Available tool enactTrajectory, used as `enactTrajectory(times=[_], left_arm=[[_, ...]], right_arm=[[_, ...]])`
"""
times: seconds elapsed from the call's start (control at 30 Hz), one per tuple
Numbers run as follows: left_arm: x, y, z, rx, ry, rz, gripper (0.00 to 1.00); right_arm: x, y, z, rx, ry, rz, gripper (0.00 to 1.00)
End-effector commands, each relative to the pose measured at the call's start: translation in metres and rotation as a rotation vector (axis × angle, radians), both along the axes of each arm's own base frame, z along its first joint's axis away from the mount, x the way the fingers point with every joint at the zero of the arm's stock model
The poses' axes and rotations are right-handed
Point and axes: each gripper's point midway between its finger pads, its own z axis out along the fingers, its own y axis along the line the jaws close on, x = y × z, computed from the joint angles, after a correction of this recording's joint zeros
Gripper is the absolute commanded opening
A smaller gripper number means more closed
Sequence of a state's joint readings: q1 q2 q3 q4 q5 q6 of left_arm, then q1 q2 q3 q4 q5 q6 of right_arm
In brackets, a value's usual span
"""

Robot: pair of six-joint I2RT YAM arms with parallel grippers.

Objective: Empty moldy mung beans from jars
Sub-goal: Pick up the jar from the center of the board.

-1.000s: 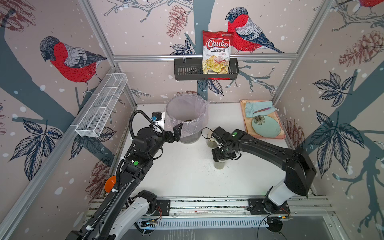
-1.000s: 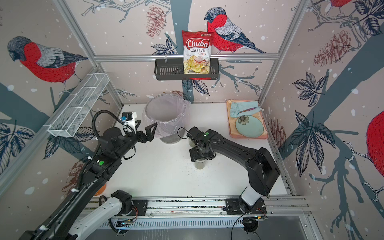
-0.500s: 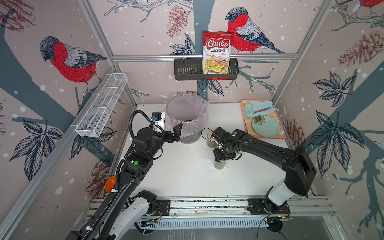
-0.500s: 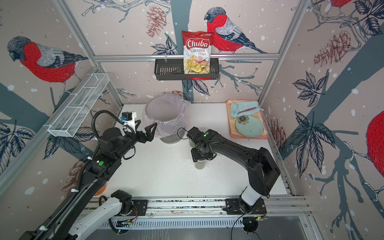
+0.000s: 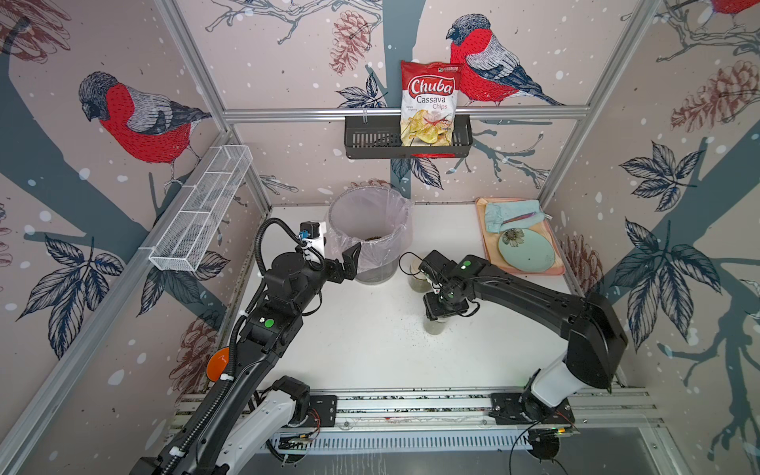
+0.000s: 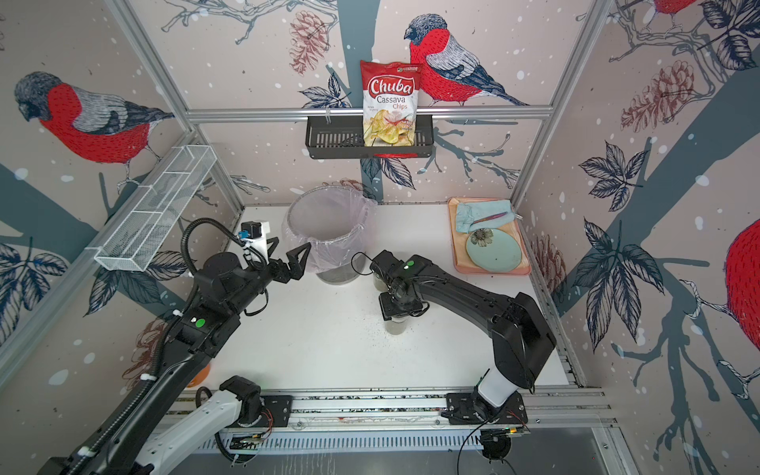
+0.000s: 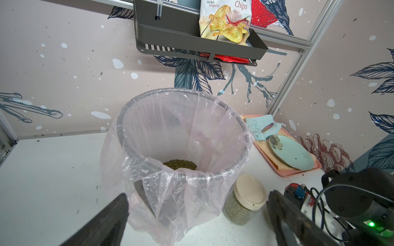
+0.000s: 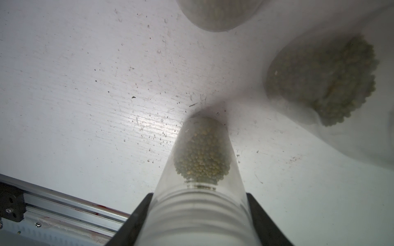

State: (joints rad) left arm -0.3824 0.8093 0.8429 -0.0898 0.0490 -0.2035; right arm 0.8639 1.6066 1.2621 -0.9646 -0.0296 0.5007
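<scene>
My left gripper should, once I lift the jar, come around its lower body (image 5: 434, 326), as my right gripper holds the jar's neck (image 8: 199, 200) from above, over the jar's opening.
A lidless clear jar (image 5: 435, 327) (image 6: 395, 327) stands upright on the white table, mid-right. My right gripper (image 5: 442, 306) (image 8: 199, 213) reaches down over it and is shut on its threaded neck, one finger on each side. Olive-green mung beans (image 8: 202, 153) fill its lower part. Two more jars of beans (image 8: 319, 81) (image 8: 217, 15) stand close by. One of them (image 5: 417, 279) has a beige lid (image 7: 248, 190) and stands by the bin. My left gripper (image 5: 349, 263) (image 7: 197, 198) hangs open at the bin's near wall, holding nothing.
The grey mesh bin (image 5: 405, 205) (image 7: 243, 136) with a clear liner stands at the back centre, a small heap of beans (image 7: 180, 164) at its bottom. A pink tray (image 5: 481, 214) with a plate and cloth lies back right. A metal rail (image 5: 411, 405) runs along the front edge.
My right gripper's jaws have closed on the lidless jar's neck. Neither arm has otherwise shifted, and the left gripper stays open.
</scene>
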Motion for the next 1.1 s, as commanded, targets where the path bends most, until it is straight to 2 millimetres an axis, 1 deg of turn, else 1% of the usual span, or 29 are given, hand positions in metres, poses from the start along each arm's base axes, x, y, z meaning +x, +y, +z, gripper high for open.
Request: enactTrajectory(times=[0.0, 0.13, 0.27, 0.4, 0.47, 0.53, 0.6, 0.7, 0.77, 0.87, 0.9, 0.97, 1.07], left_arm=[[0.001, 0.000, 0.006, -0.010, -0.015, 0.003, 0.99], [-0.001, -0.003, 0.009, -0.010, -0.020, -0.015, 0.99], [-0.006, -0.008, 0.020, -0.011, -0.036, -0.053, 0.99], [-0.013, -0.017, 0.030, 0.010, -0.059, -0.109, 0.99], [-0.020, -0.023, 0.037, 0.033, -0.091, -0.150, 0.99], [-0.028, -0.030, 0.040, 0.058, -0.114, -0.201, 0.99], [-0.036, -0.043, 0.042, 0.083, -0.126, -0.271, 0.98], [-0.043, -0.063, 0.036, 0.106, -0.110, -0.371, 0.98], [-0.048, -0.076, 0.030, 0.130, -0.090, -0.431, 0.93], [-0.058, -0.094, 0.009, 0.195, -0.048, -0.516, 0.88], [-0.062, -0.099, 0.016, 0.209, -0.066, -0.533, 0.87], [-0.068, -0.106, 0.010, 0.242, -0.059, -0.567, 0.85], [-0.082, -0.114, 0.007, 0.282, -0.091, -0.638, 0.77]], right_arm=[[0.000, 0.001, 0.011, 0.006, -0.010, 0.003, 0.57], [0.004, 0.005, 0.025, 0.029, -0.020, 0.008, 0.57], [0.008, 0.013, 0.048, 0.072, -0.032, 0.018, 0.57], [0.015, 0.016, 0.077, 0.126, -0.047, 0.022, 0.57], [0.018, 0.016, 0.092, 0.147, -0.057, 0.025, 0.57], [0.022, 0.014, 0.108, 0.162, -0.070, 0.026, 0.57], [0.025, 0.014, 0.126, 0.193, -0.082, 0.027, 0.57], [0.031, 0.018, 0.150, 0.257, -0.104, 0.027, 0.57], [0.033, 0.021, 0.162, 0.305, -0.112, 0.029, 0.57], [0.033, 0.024, 0.176, 0.335, -0.131, 0.030, 0.57], [0.033, 0.024, 0.180, 0.343, -0.138, 0.031, 0.56], [0.031, 0.023, 0.188, 0.364, -0.148, 0.034, 0.56], [0.028, 0.022, 0.199, 0.393, -0.166, 0.039, 0.56]])
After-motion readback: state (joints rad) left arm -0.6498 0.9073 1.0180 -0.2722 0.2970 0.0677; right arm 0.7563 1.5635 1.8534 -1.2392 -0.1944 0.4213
